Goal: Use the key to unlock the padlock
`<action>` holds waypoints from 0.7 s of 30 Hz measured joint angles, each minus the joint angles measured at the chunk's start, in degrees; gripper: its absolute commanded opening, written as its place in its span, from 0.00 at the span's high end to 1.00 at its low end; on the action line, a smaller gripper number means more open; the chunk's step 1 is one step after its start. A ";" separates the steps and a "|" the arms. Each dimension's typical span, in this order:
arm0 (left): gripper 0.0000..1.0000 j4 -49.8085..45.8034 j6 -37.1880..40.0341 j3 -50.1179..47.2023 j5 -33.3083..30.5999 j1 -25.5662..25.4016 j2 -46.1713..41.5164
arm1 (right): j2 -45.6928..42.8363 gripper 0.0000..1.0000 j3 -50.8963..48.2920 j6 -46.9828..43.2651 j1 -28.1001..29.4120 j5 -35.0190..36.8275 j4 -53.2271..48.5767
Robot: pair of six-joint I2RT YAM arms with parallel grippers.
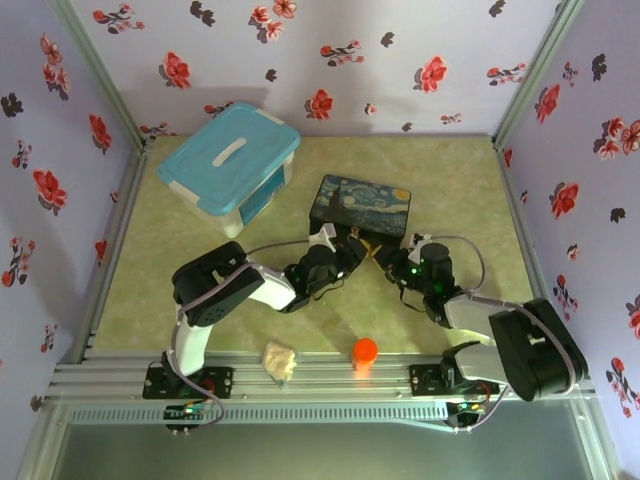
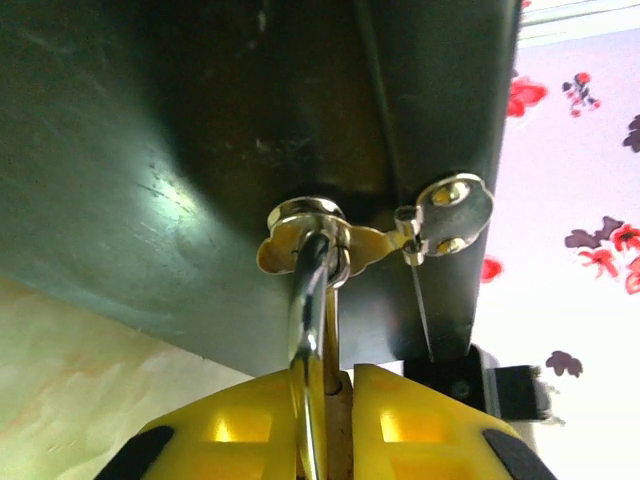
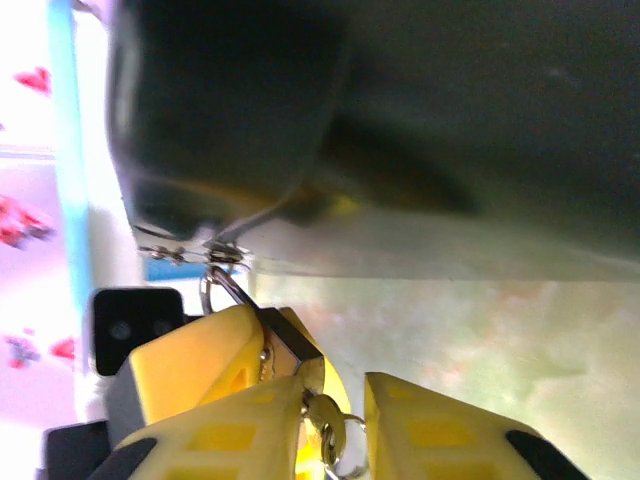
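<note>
Next, I open my right gripper, back it off, roll it in line with the padlock and grip the key (image 3: 328, 420) squarely, because the key sits slanted against one finger of that gripper.
The padlock hangs by its thin silver shackle (image 2: 308, 320) from the hasp ring (image 2: 305, 215) on the front of the dark painted box (image 1: 362, 205). My left gripper (image 2: 340, 425) is shut on the padlock's brass body (image 3: 292, 345), one yellow finger on each side. In the right wrist view, the small key (image 3: 328, 418) sticks out of the bottom of the body with a wire ring dangling from it. My right gripper (image 3: 335, 435) is open around the key. The key lies against its left finger (image 3: 235, 430), and a gap shows to the right finger (image 3: 440, 430). Both grippers meet at the box front (image 1: 366, 250).
A plastic bin with a blue lid (image 1: 228, 160) stands at the back left, close to the painted box. An orange round cap (image 1: 365, 350) and a crumpled beige lump (image 1: 280, 362) lie near the front rail. Floral walls close in three sides.
</note>
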 measured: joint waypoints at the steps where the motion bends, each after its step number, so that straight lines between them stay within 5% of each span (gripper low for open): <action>1: 1.00 0.00 0.00 -0.55 0.26 -0.07 -0.11 | -1.11 0.73 0.63 -2.16 0.33 0.02 -3.48; 10: 1.00 -3.13 0.81 -4.46 2.25 -0.22 -2.16 | -9.38 0.65 2.64 -17.64 3.65 3.96 -22.38; 17: 1.00 -3.10 0.90 -6.43 3.02 1.05 -2.49 | -17.57 0.48 3.34 -33.86 20.96 23.28 -32.39; 21: 1.00 -3.50 0.90 -7.37 3.65 1.60 -4.04 | -19.80 0.49 1.97 -41.88 23.93 31.41 -29.81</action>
